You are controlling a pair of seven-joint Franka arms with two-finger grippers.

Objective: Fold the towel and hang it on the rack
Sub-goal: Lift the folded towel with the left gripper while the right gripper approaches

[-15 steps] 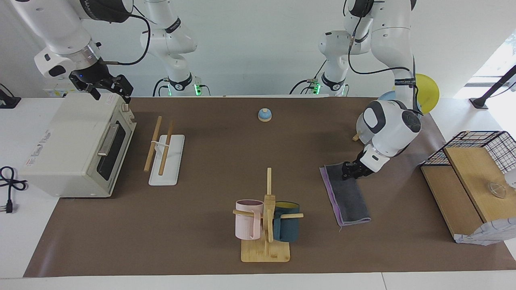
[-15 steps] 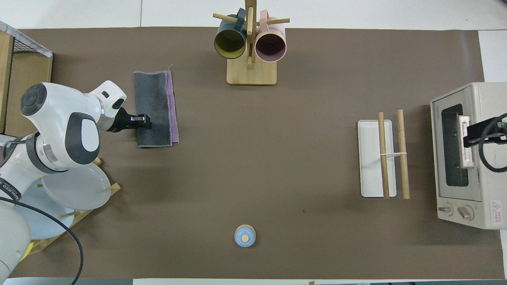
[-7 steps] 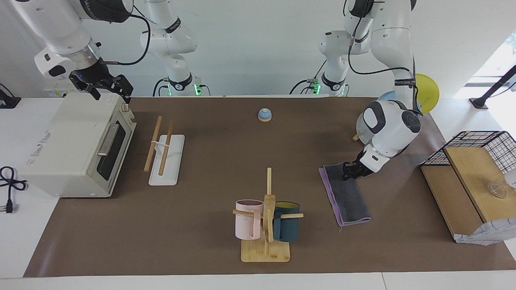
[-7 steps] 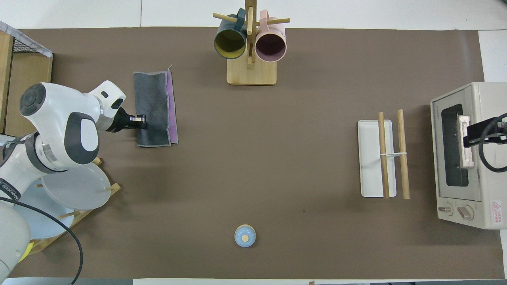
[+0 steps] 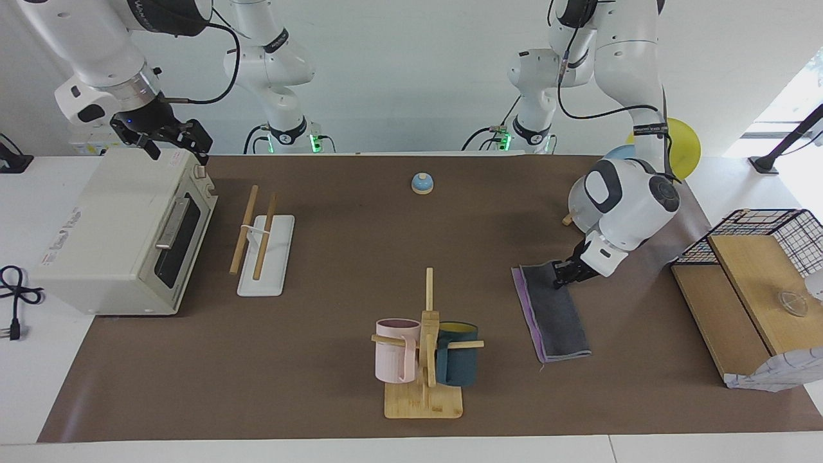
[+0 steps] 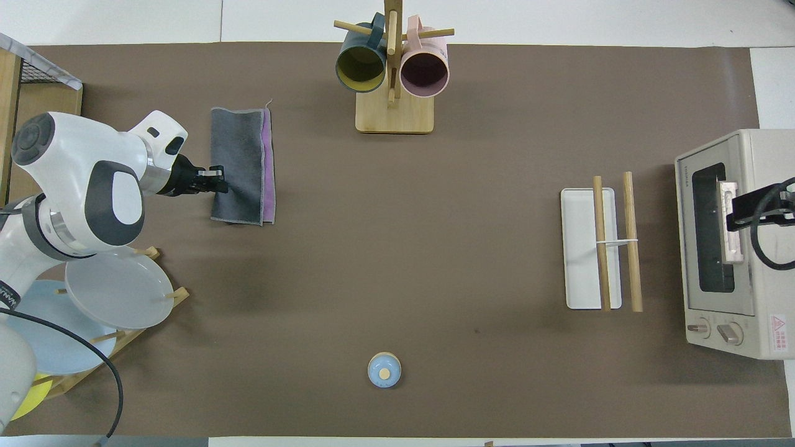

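Note:
The purple strip (image 6: 268, 168) is flat along the dark grey side of the towel (image 6: 236, 141). The towel should droop but stay folded when I take it to the rack.
The towel (image 5: 556, 315) lies folded on the brown mat toward the left arm's end, dark grey face up with a purple strip along one long edge; it also shows in the overhead view (image 6: 239, 161). My left gripper (image 5: 562, 273) is low at the towel's edge at its end nearer the robots, also seen from overhead (image 6: 217, 180). The rack (image 5: 244, 228), two wooden rods over a white base, stands bare toward the right arm's end (image 6: 630, 242). My right gripper (image 5: 175, 145) waits open over the toaster oven's top (image 6: 754, 211).
A toaster oven (image 5: 116, 231) stands beside the rack. A bamboo mug stand (image 5: 424, 399) with two mugs stands farther from the robots, mid-table. A blue bell (image 5: 422, 183) sits near the robots. Plates on a wooden stand (image 6: 105, 292) and a wire basket (image 5: 797, 225) are at the left arm's end.
My left gripper has closed on the towel at its edge and risen slightly. The towel's nearer end has shifted slightly with it. The right arm has not moved.

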